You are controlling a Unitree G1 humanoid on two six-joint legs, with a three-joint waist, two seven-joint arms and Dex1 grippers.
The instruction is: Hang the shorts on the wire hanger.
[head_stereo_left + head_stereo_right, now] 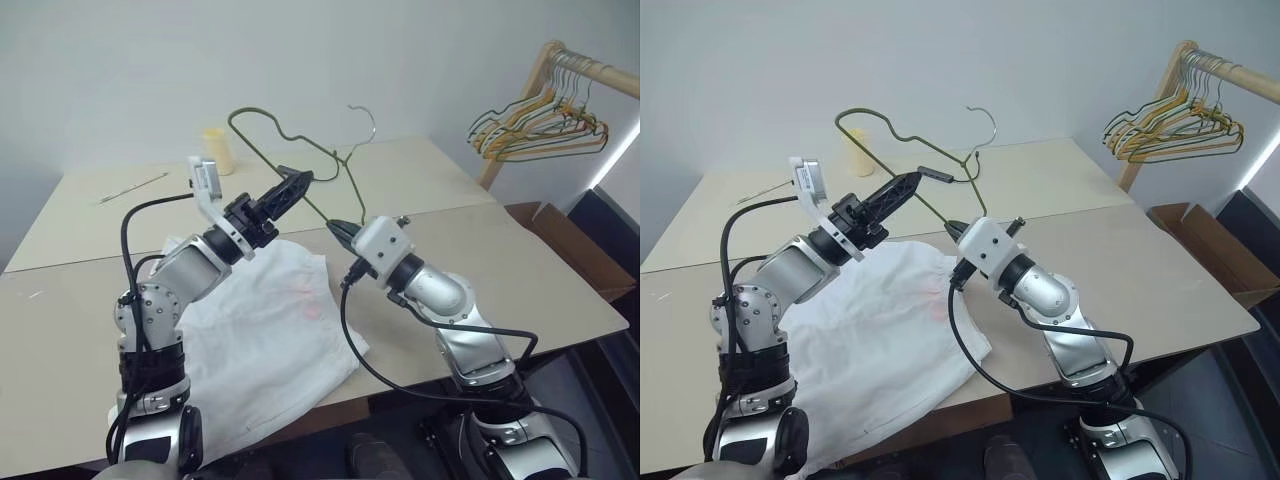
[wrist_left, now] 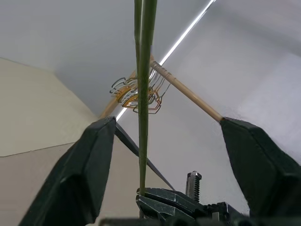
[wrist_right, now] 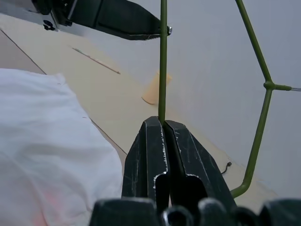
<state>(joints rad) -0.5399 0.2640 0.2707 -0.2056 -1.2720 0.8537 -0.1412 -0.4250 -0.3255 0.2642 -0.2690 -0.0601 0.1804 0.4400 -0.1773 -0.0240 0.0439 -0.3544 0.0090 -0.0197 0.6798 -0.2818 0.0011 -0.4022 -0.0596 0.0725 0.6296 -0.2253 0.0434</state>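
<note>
The robot's right gripper is holding only the hanger's straight bar (image 1: 315, 207), so the left gripper should close and keep the hanger steady while the right gripper takes hold of the hanger's rounded near end.
The white shorts (image 1: 270, 320) lie spread flat on the table (image 1: 520, 280), with a faint pink patch near their right edge. Above them the thin green wire hanger (image 1: 300, 141) is held up in the air, hook pointing up. My right gripper (image 1: 338, 229) is shut on the hanger's straight bar (image 3: 162, 56) just above the shorts' far edge. Higher on that same bar, the wire (image 2: 142, 117) runs between the fingers of my left gripper (image 1: 297, 183), which is open, the fingers well apart on either side.
A pale yellow cup (image 1: 217, 150) and a thin stick (image 1: 133, 187) sit on the far table. A wooden rack with several coloured hangers (image 1: 540, 125) stands at the back right. A cardboard box (image 1: 575, 250) is beyond the table's right edge.
</note>
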